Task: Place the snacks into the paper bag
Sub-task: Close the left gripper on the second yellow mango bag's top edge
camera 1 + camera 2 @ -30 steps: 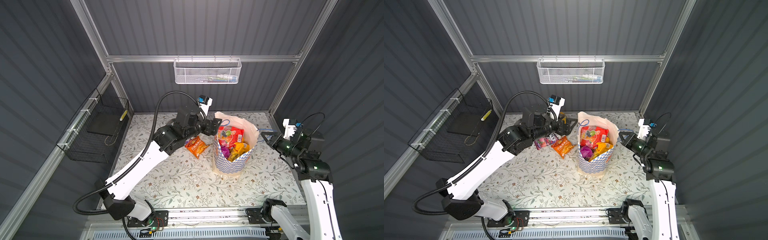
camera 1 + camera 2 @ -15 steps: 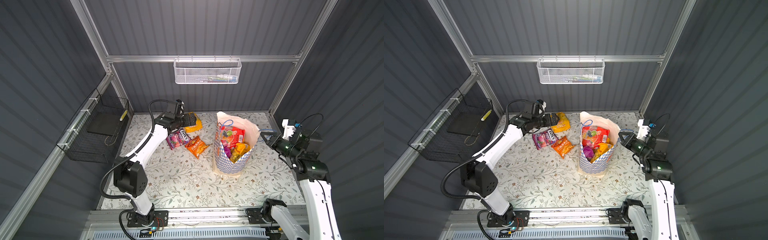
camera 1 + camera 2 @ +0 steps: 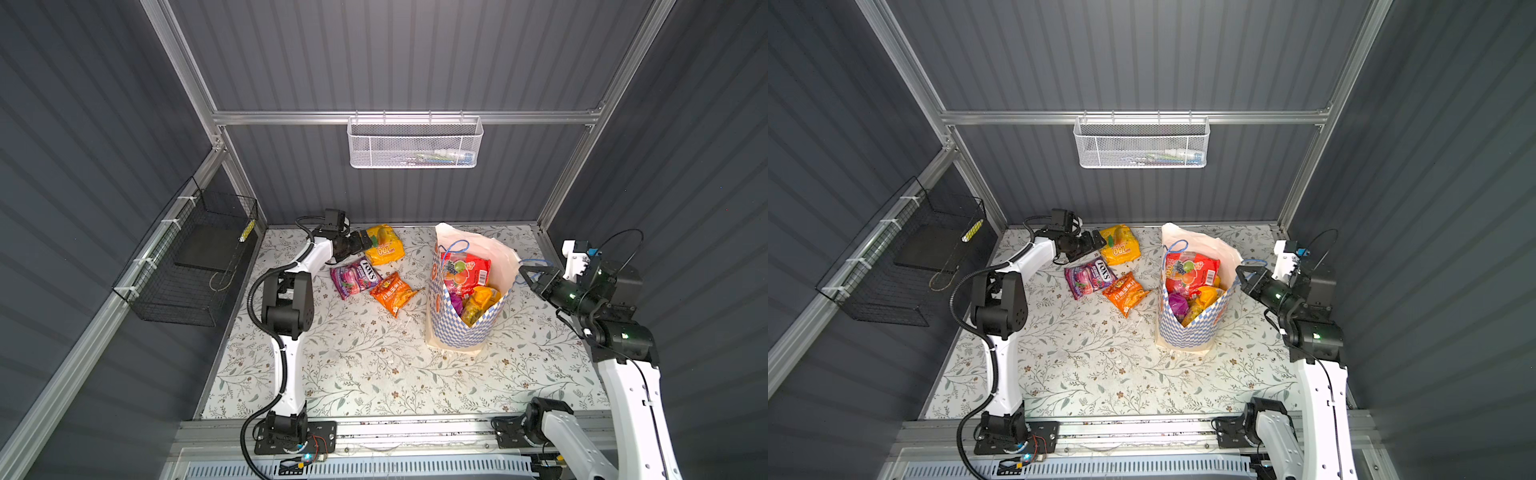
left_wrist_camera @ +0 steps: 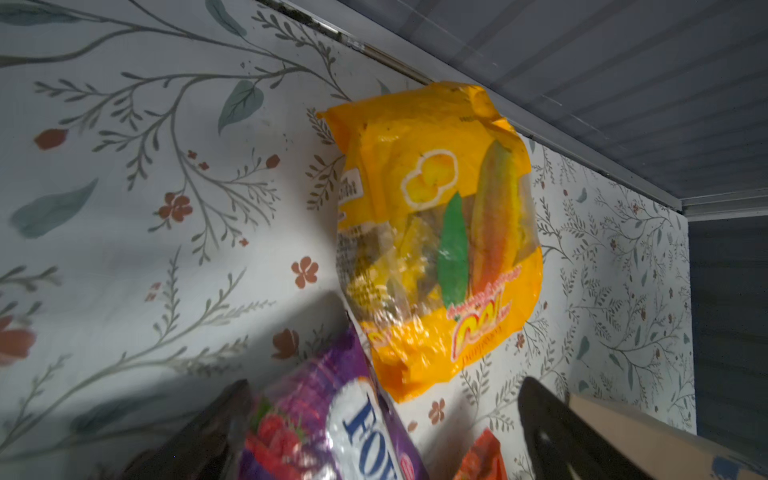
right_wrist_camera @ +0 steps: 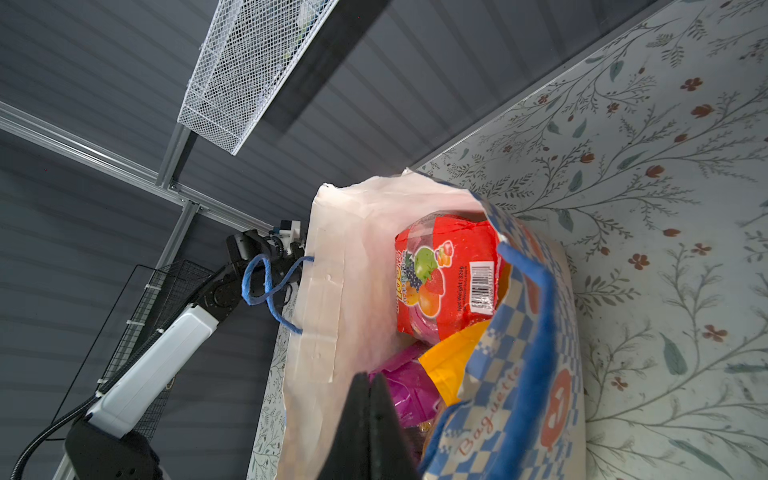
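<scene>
The yellow packet's top [image 3: 387,240] is uncovered ahead of my left gripper's open fingers. I keep moving down toward it until the fingers straddle its near side [image 3: 373,252].
Three snacks lie on the flowered table at the back left: a yellow packet [image 3: 384,249] [image 3: 1119,245] [image 4: 436,249], a purple one [image 3: 355,277] [image 3: 1090,276] [image 4: 332,428] and an orange one [image 3: 392,293] [image 3: 1125,293]. My left gripper [image 3: 361,243] [image 3: 1096,243] [image 4: 383,384] is open and empty, just left of the yellow packet and over the purple one's end. The checked paper bag [image 3: 461,332] [image 3: 1187,332] [image 5: 498,415] stands upright, holding a red packet [image 3: 465,274] [image 5: 449,274] and several others. My right gripper [image 3: 523,273] [image 3: 1241,273] [image 5: 368,380] is shut at the bag's right rim, which peaks toward it.
A white mesh basket [image 3: 415,145] hangs on the back wall. On the left wall hangs a black wire basket [image 3: 191,262]. The yellow packet lies close to the back wall's foot [image 4: 540,137]. Blue cord handles [image 5: 266,282] stick out from the bag's rim.
My left arm has pulled back from the bag's mouth to the back left, opened fully, and come down beside the yellow packet. The right arm and the bag have stayed put.
</scene>
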